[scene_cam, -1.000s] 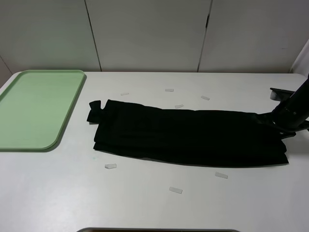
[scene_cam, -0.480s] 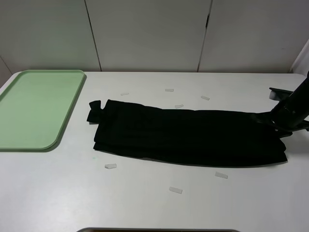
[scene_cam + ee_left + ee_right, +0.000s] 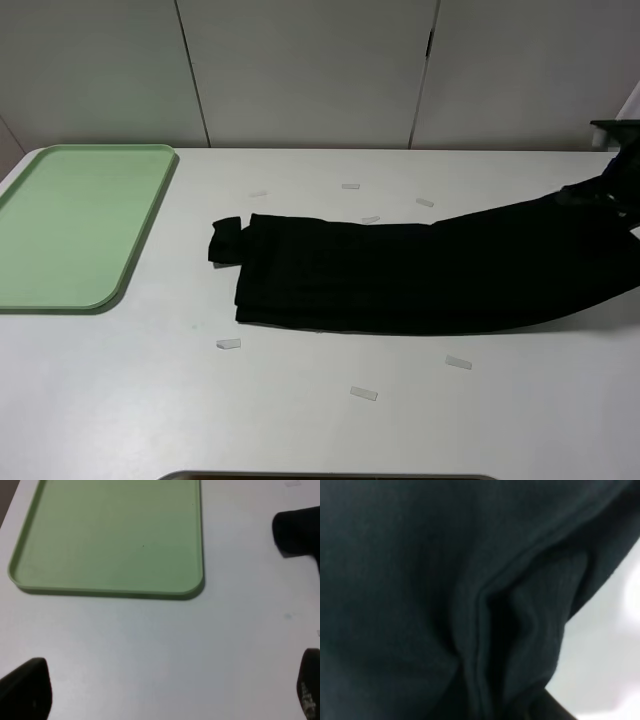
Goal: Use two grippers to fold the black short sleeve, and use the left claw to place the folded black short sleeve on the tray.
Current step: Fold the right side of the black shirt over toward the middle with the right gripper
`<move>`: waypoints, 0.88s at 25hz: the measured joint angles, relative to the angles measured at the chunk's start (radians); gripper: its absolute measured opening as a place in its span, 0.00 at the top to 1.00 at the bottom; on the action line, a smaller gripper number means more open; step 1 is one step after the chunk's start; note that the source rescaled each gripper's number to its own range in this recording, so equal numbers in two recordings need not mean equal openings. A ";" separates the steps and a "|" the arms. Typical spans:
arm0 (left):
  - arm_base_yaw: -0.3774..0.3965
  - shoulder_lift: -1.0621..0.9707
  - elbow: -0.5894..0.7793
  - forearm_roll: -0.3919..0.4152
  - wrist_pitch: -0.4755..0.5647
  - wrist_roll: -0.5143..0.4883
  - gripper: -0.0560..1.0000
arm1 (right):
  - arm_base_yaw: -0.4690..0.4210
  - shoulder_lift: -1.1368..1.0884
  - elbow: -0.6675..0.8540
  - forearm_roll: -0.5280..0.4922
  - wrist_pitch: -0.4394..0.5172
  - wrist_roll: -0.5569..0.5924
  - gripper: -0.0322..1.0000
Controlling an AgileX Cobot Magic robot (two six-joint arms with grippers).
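My right gripper should carry the raised end back over the folded band point(image 3: 420, 275), because the black short sleeve stretches straight to my right gripper with its opposite tip point(image 3: 226, 242) loose.
The black short sleeve point(image 3: 420, 275) lies as a long folded band across the table. Its right end is raised off the surface toward the right edge, where my right gripper point(image 3: 606, 190) is shut on it. In the right wrist view, bunched black short sleeve fabric point(image 3: 420, 580) fills the picture and hides the fingers. The light-green tray point(image 3: 130, 262) sits empty at the far left. My left gripper point(image 3: 167, 695) does not appear in the high view. Its wrist view shows it open above bare table, near the tray's corner point(image 3: 190, 587), with the shirt's left tip point(image 3: 297, 532) off to one side.
Small clear tape pieces point(image 3: 229, 344) lie scattered around the shirt, some point(image 3: 364, 394) toward the front and others point(image 3: 350, 186) behind it. White wall panels point(image 3: 310, 70) close off the back. A dark object point(image 3: 330, 477) shows at the table's front edge.
My right gripper has risen and pulled back to the right with the shirt's right end. The whole shirt has slid rightward, away from the tray.
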 joint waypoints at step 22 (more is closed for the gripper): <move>0.000 0.000 0.000 0.000 0.000 0.000 0.02 | 0.000 -0.001 -0.359 -0.264 0.250 0.002 0.85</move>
